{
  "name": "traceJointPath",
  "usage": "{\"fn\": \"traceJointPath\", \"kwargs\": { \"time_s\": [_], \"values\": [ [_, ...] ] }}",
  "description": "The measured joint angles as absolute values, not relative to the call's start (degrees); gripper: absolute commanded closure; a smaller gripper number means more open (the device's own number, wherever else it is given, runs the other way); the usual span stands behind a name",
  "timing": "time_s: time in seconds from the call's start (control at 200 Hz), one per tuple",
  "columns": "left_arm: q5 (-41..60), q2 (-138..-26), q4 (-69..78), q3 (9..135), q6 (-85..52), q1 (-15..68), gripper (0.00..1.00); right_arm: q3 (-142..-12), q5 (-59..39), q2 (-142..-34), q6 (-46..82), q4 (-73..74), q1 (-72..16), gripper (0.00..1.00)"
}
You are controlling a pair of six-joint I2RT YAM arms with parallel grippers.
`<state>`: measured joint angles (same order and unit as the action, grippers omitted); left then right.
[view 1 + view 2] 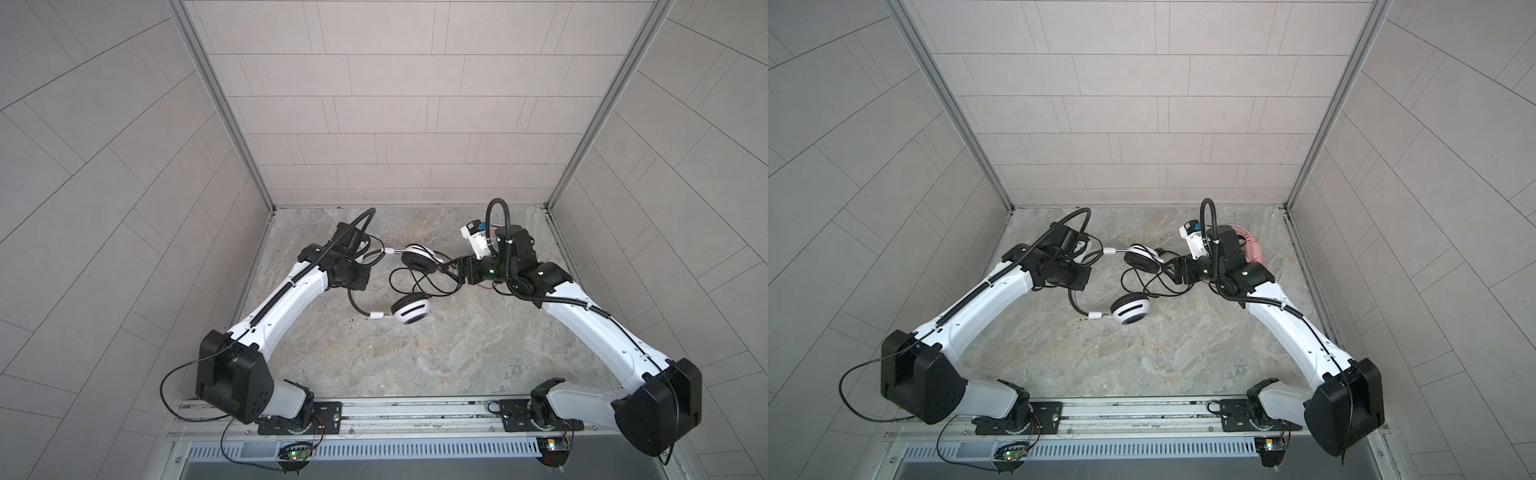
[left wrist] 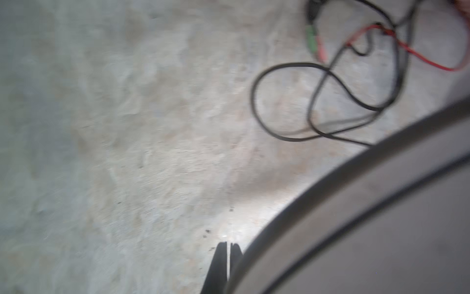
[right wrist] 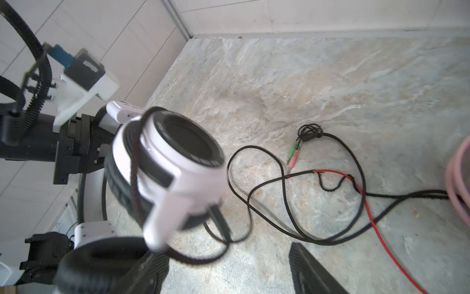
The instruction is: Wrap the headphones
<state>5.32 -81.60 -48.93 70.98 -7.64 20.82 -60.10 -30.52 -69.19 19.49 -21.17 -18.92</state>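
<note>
The raised cup (image 1: 420, 257) crowds my open right gripper over the loose cable, so next my left gripper pulls the headphones back while my right gripper grabs the cable (image 1: 446, 293).
The white-and-black headphones lie mid-table in both top views. Both striped cups are raised off the table, blurred in the right wrist view (image 3: 167, 163). My left gripper (image 2: 229, 244) is shut low on the headband (image 2: 356, 216), which curves past its fingers. The thin black cable (image 1: 419, 286) sprawls loose between the cups, ending in green and pink plugs (image 3: 292, 152). My right gripper (image 1: 444, 268) is open beside the raised cups, holding nothing. A cable loop (image 3: 198, 258) hangs near one of its fingers. The pink headphones (image 1: 1252, 249) sit behind the right arm.
Tiled walls (image 1: 374, 104) close in the marble table (image 1: 415, 365) at the back and on both sides. A metal rail (image 1: 395, 411) with both arm bases runs along the front edge. A red stretch of wire (image 3: 376, 224) lies among the black cable.
</note>
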Motion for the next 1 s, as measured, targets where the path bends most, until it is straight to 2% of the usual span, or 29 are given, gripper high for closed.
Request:
{"fn": "traceJointPath", "kwargs": {
  "time_s": [0.14,0.33,0.36,0.51,0.676,0.831,1.001],
  "values": [
    [4.10,-83.53,-54.57,74.41,-6.70,18.90,1.00,-57.69,-30.33,-66.76,20.86,-21.10,-16.47,0.18],
    [9.19,-84.79,-57.89,78.41,-4.71,19.11,1.00,-55.00,-27.53,-68.93,17.85,-21.91,-16.53,0.18],
    [10.15,-84.82,-58.37,79.00,-4.12,19.05,1.00,-54.33,-27.24,-70.08,17.23,-21.87,-16.53,0.13],
    [18.33,-84.82,-60.86,82.08,-1.98,17.47,1.00,-52.36,-27.29,-78.70,15.70,-20.80,-17.17,0.04],
    [25.56,-84.82,-61.78,85.89,-1.76,16.19,1.00,-51.07,-29.71,-84.71,15.94,-15.88,-23.29,0.03],
    [27.51,-84.82,-62.70,89.41,-1.89,15.46,1.00,-50.43,-32.91,-85.62,16.10,-7.68,-30.46,0.04],
    [28.77,-84.79,-63.94,91.18,-1.93,15.20,1.00,-49.43,-33.43,-88.42,17.19,2.72,-33.47,0.04]
  ]
}}
